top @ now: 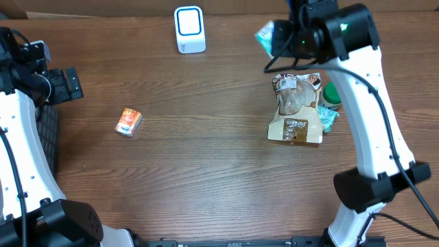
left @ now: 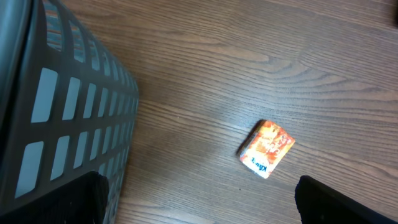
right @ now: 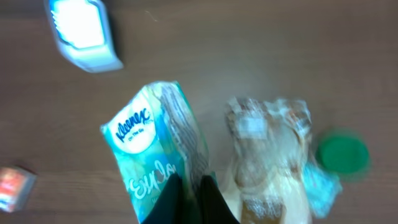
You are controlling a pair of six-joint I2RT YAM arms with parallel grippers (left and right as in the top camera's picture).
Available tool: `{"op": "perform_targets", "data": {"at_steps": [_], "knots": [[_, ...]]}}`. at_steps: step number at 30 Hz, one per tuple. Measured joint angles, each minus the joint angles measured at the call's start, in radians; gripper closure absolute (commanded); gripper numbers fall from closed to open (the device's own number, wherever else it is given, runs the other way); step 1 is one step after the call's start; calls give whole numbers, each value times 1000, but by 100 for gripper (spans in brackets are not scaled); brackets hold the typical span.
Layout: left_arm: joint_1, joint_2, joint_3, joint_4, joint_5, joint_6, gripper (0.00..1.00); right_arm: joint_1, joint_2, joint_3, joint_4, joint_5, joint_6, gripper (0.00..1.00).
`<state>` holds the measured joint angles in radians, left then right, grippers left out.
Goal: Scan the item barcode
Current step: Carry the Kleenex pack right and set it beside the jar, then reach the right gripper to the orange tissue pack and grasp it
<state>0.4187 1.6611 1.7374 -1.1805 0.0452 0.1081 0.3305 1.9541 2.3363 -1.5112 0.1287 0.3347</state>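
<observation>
My right gripper is holding the teal Kleenex pack (top: 264,37) clear of the scanner, and the way to the pile is open. It should keep going and let go by the teal wrapper (top: 328,118).
A teal Kleenex tissue pack (right: 149,149) is held in the air, with my right gripper (right: 191,199) shut on its lower edge. In the overhead view the pack (top: 266,36) hangs at the back right, to the right of the white barcode scanner (top: 189,29). The right wrist view shows the scanner (right: 84,31) at upper left, its blue-lit face up. My left gripper (left: 199,208) stands open over bare wood with nothing between its fingers. In the overhead view it (top: 68,84) sits at the far left.
A small orange packet (top: 128,121) lies left of centre, in front of my left gripper (left: 267,148). A brown and clear bag (top: 296,110), a green lid (top: 332,92) and a teal wrapper are piled at the right. A dark basket (left: 56,106) stands at the left edge.
</observation>
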Motion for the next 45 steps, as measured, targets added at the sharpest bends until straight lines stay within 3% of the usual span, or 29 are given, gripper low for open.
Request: {"op": "perform_targets", "data": {"at_steps": [4, 12, 14, 16, 18, 23, 29, 35, 39, 45], "knots": [[0, 0, 0, 1, 0, 0, 1, -94, 58, -98, -83, -21, 74, 96], [0, 0, 0, 0, 0, 0, 0, -222, 82, -484, 94, -32, 110, 95], [0, 0, 0, 0, 0, 0, 0, -261, 82, -549, 126, -36, 111, 77], [0, 0, 0, 0, 0, 0, 0, -288, 82, -570, 126, -43, 114, 69], [0, 0, 0, 1, 0, 0, 0, -304, 82, -571, 129, -58, 103, 60], [0, 0, 0, 0, 0, 0, 0, -303, 82, -546, 97, -126, 64, 59], [0, 0, 0, 0, 0, 0, 1, -288, 82, -292, 1, -250, -13, 55], [0, 0, 0, 0, 0, 0, 0, -114, 82, -253, 242, -500, -83, 48], [0, 0, -1, 2, 0, 0, 0, 52, 101, -295, 456, -547, -92, 44], [0, 0, -1, 1, 0, 0, 0, 314, 293, -312, 803, -570, -96, 41]]}}
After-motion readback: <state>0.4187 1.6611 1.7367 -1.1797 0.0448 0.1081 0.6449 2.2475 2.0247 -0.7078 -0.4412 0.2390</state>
